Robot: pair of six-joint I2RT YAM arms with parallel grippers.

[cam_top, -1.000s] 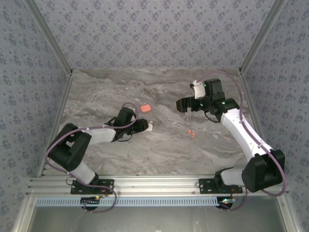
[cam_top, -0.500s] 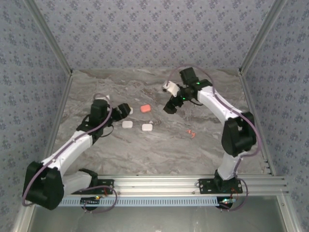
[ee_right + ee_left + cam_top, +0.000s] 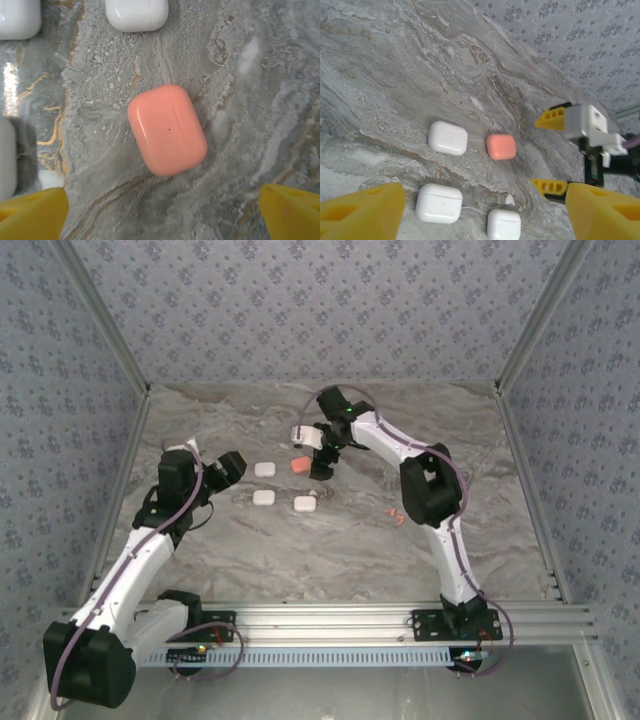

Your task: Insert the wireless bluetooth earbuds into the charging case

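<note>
I can see the orange charging case [image 3: 300,465] lying under my right gripper, away from my left gripper, so next my right gripper lifts it [image 3: 167,130] and passes it over.
A closed orange charging case [image 3: 167,129] lies on the marble table [image 3: 330,550], and my right gripper [image 3: 162,210] hangs open just over it, fingers [image 3: 292,212] wide apart. From above, that gripper [image 3: 320,458] sits beside the orange case [image 3: 299,466]. Three closed white cases [image 3: 264,469] [image 3: 263,497] [image 3: 305,504] lie round it. My left gripper [image 3: 232,466] is open, left of the cases and apart from them. Two red-orange earbuds [image 3: 397,513] lie to the right. A small white patch of the marble shows by the nearest white case [image 3: 503,225].
Patterned walls [image 3: 320,310] close the table in at the back and both sides. An aluminium rail [image 3: 320,625] runs along the near edge. The right arm [image 3: 420,480] arches over the table's right middle, above the red-orange earbuds.
My left gripper opened, left a white case in front of the orange case and drew away leftward. The right arm swung left from the table's right side to above the orange case.
</note>
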